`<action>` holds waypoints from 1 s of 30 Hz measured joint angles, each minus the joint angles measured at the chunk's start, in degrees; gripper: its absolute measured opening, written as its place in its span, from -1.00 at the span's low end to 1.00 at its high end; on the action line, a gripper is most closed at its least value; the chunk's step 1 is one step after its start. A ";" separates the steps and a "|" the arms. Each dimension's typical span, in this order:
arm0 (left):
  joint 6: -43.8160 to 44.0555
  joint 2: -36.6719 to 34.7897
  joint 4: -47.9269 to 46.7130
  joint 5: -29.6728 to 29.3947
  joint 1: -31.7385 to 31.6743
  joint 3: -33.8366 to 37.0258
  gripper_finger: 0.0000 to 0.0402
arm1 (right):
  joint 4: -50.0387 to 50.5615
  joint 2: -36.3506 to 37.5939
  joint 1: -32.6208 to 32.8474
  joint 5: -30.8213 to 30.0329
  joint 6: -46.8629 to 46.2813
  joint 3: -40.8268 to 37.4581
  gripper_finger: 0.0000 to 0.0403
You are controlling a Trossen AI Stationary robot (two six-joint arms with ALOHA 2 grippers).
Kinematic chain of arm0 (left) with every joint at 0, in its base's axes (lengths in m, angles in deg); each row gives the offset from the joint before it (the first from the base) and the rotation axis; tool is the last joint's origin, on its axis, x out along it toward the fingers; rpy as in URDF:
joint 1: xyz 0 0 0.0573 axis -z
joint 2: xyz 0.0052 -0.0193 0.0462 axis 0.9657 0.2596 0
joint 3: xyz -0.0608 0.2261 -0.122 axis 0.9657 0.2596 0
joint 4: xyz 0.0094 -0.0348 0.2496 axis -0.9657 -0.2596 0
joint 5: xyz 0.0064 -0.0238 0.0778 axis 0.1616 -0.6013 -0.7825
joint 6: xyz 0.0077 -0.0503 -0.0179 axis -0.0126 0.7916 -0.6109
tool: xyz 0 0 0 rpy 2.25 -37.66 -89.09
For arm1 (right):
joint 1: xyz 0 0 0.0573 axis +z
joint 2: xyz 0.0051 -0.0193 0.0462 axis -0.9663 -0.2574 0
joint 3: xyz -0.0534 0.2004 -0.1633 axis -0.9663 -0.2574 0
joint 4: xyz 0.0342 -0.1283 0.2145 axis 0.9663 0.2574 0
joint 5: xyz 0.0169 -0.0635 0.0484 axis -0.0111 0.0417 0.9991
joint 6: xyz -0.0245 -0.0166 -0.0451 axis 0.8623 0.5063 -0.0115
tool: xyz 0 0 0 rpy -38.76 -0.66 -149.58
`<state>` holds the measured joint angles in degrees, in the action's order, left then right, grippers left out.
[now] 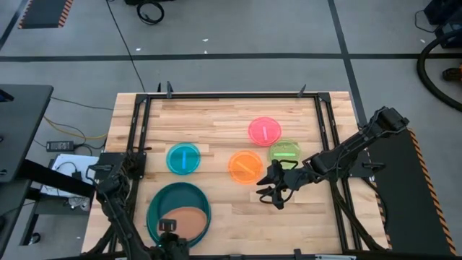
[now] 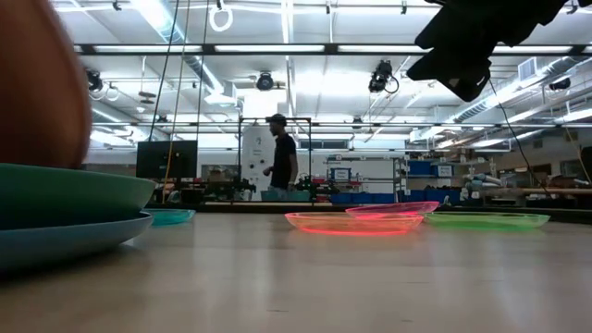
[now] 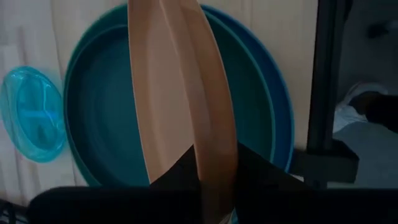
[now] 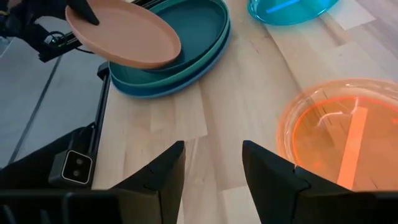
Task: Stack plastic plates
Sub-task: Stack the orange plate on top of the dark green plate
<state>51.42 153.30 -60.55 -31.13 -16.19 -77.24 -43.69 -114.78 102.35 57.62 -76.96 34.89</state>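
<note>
The brown plate is tilted close above the teal stack's near rim (image 1: 196,237), so the robot's left gripper should first move it toward the stack's far side (image 1: 177,195) and then lay it flat inside.
A brown plate (image 4: 124,34) hangs tilted over a stack of teal plates (image 1: 173,206) that rest on a blue plate (image 2: 65,239) at the table's near left. My left gripper (image 1: 167,226) is shut on the brown plate at the near edge. The small cyan plate (image 1: 183,158), orange plate (image 1: 265,131) and green plate (image 1: 285,152) lie flat on the table; the pink plate is tilted, its edge on the green plate's rim. My right gripper (image 4: 211,168) hovers open just near-right of the orange plate, with nothing between its fingers. My left gripper pinches the brown plate's rim (image 3: 214,177) between its two fingers (image 3: 261,171), one on each face, on the side toward the table's near edge. The plate slants out over the teal stack. Whether its lower edge touches the stack, I cannot tell.
A black frame (image 1: 137,123) runs around the wooden work area. Bare wood (image 1: 238,217) lies between the stack and my right gripper. A person (image 2: 280,157) stands far off in the room behind the table.
</note>
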 joint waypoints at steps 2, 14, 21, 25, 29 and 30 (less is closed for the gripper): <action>-0.02 0.00 -0.01 0.29 0.00 0.00 -0.72 | -0.01 0.00 0.00 0.00 -0.01 0.00 -0.16; -10.87 -1.43 0.09 -6.45 -2.38 0.04 -0.72 | -0.05 0.00 0.00 0.00 0.02 0.00 -0.16; -14.26 -7.79 0.03 -13.88 -3.08 0.04 -0.72 | -0.05 0.00 0.00 0.02 0.95 0.00 -0.16; -15.15 -10.84 0.03 -15.83 -3.04 0.04 -0.72 | -0.03 0.00 0.00 0.02 1.09 0.00 -0.16; -15.61 -11.72 0.03 -16.08 -3.04 0.03 -0.72 | -0.01 0.00 0.00 0.02 1.32 0.00 -0.16; -16.14 -11.67 0.11 -16.07 -2.89 0.23 -0.72 | -0.01 0.00 0.00 0.01 1.39 0.00 -0.16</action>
<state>35.27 141.63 -60.43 -47.19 -19.08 -77.01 -43.70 -114.78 102.35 57.63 -75.57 34.89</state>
